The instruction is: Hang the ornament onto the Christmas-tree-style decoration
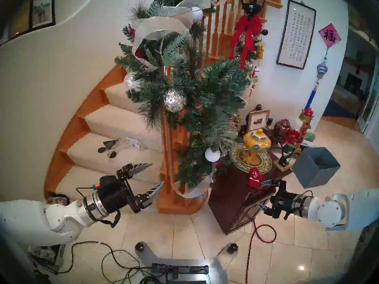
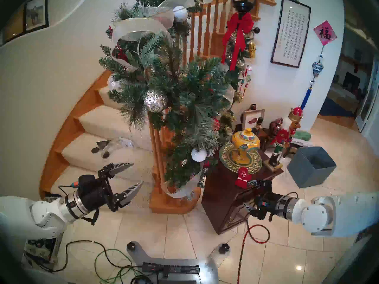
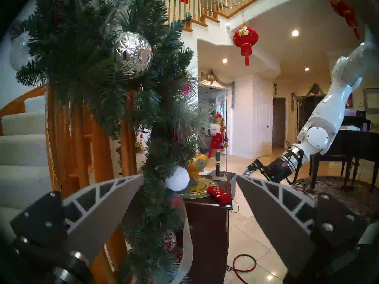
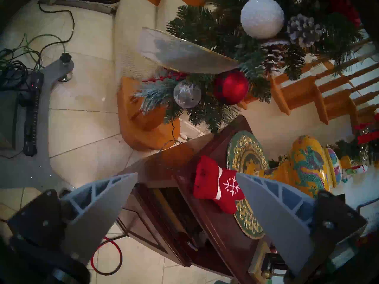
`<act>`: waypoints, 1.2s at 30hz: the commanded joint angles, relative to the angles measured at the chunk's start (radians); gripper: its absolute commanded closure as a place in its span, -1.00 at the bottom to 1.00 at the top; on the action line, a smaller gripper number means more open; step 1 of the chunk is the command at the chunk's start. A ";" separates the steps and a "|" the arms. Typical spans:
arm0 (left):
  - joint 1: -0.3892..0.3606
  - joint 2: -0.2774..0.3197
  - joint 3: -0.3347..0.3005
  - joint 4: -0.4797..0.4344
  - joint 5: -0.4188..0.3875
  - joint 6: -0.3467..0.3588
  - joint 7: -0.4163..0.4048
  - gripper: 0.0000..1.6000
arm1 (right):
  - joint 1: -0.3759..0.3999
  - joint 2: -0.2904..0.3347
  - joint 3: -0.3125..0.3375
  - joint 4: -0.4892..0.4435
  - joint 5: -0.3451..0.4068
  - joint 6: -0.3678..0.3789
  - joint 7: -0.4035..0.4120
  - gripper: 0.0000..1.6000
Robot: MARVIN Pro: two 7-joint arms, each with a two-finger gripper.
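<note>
The red mitten [image 4: 218, 185] will hold its shape rather than fold over when the robot lifts it, because the cuff [image 4: 205, 177] and thumb look plump and round.
The ornament [image 1: 253, 177] [image 4: 217, 187], a small red mitten with a white snowflake, lies on a dark wood side table [image 1: 229, 195], partly over a plate's rim. My right gripper [image 1: 260, 193] [image 4: 186, 173] is open just short of it and holds nothing; one finger [image 4: 272, 211] covers the mitten's edge. The Christmas-tree-style decoration [image 1: 205, 89] [image 3: 92, 52], a bushy green garland with silver and white balls and sheer ribbon, runs down the stair rail. My left gripper [image 1: 157, 173] [image 3: 189, 175] is open and empty, just left of the garland's lower end.
A green-gold plate [image 1: 240, 164] carries a yellow jar [image 1: 257, 142] behind the mitten. A nutcracker [image 1: 291, 146] and figurines crowd the table's back. A grey box [image 1: 315, 166] stands on the floor to the right. The wooden newel post [image 1: 172, 199] rises between the arms. A red cable [image 1: 264, 234] loops on the tiles.
</note>
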 commanded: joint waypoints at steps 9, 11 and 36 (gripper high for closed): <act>-0.002 0.000 -0.002 -0.001 0.001 -0.001 0.000 -1.00 | -0.080 -0.077 0.090 0.024 0.010 0.017 -0.005 -1.00; -0.002 0.000 -0.002 -0.001 0.001 -0.001 0.000 -1.00 | -0.095 -0.090 0.102 0.029 0.014 0.020 -0.007 -1.00; -0.002 0.000 -0.002 -0.001 0.001 -0.001 0.000 -1.00 | -0.396 -0.338 0.289 0.161 0.142 0.030 -0.104 -1.00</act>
